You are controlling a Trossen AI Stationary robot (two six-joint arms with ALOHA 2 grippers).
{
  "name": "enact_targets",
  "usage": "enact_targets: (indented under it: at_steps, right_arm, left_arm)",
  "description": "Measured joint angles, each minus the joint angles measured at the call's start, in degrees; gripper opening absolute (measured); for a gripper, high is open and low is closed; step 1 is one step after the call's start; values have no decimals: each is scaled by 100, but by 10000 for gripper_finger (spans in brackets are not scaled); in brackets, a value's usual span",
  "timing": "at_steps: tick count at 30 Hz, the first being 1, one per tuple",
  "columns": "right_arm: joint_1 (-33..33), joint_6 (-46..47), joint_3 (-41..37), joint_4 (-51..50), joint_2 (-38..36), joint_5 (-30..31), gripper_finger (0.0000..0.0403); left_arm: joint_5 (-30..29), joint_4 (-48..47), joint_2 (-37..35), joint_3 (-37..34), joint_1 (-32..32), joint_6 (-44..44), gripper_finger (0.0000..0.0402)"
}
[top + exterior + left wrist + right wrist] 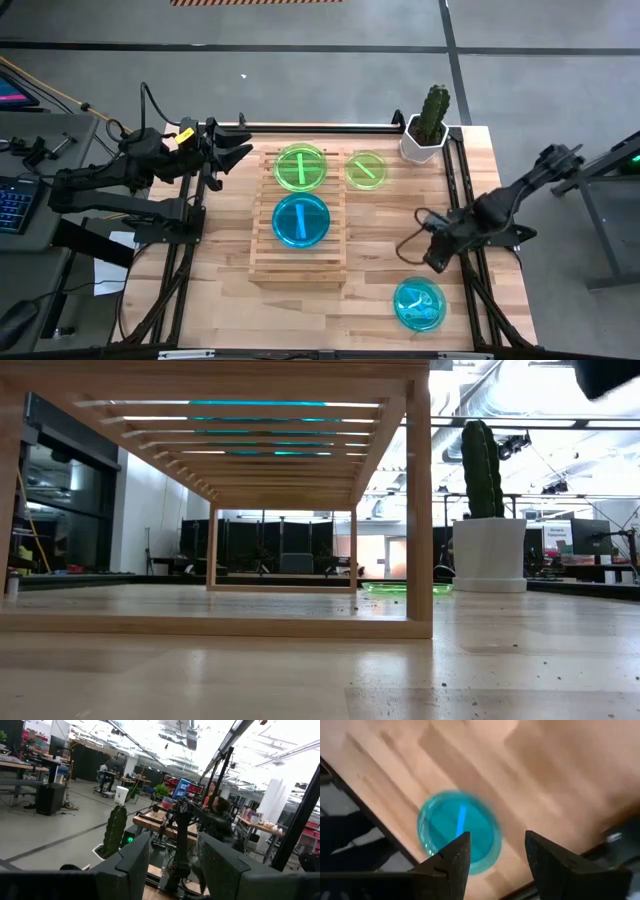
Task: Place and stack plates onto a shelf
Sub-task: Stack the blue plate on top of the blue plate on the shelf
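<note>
My gripper will lower the front blue plate [419, 304], which will nest inside the blue plate on the shelf [301, 220] because both plates have the same round rim.
A wooden slatted shelf [298, 228] stands mid-table. On it rest a green plate [300, 167] at the far end and a blue plate [300, 220] nearer. Another green plate [365, 169] lies flat on the tabletop right of the shelf. A blue plate [419, 304] [458, 831] lies on the table near the front right corner. My right gripper [437, 260] [494, 854] hangs above the table, a little farther back than that plate, pointing steeply down, open and empty. My left gripper [238, 152] [172, 857] waits raised at the far left, open, pointing level across the table.
A potted cactus [428, 124] in a white pot stands at the far right corner of the table. Black frame rails run along the table's left and right edges. Bare tabletop [390, 230] lies between the shelf and my right arm.
</note>
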Motion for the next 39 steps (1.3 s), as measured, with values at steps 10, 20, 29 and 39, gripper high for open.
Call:
enact_targets:
  at_steps: [10, 20, 29, 39]
  right_arm:
    - [472, 1538, -2437, 3448, 5, -741, 170]
    - [692, 1720, -2751, 3533, 14, -342, 170]
    - [1029, 1737, -2751, 3886, 705, -373, 170]
    - [1037, 1739, -2723, 4304, 1456, -462, 169]
  left_arm:
    - [0, 0, 0, 0, 0, 3, 154]
    - [0, 1, 0, 0, 0, 2, 154]
    - [-2, 2, 0, 0, 0, 1, 154]
    - [-42, 4, 0, 0, 0, 2, 154]
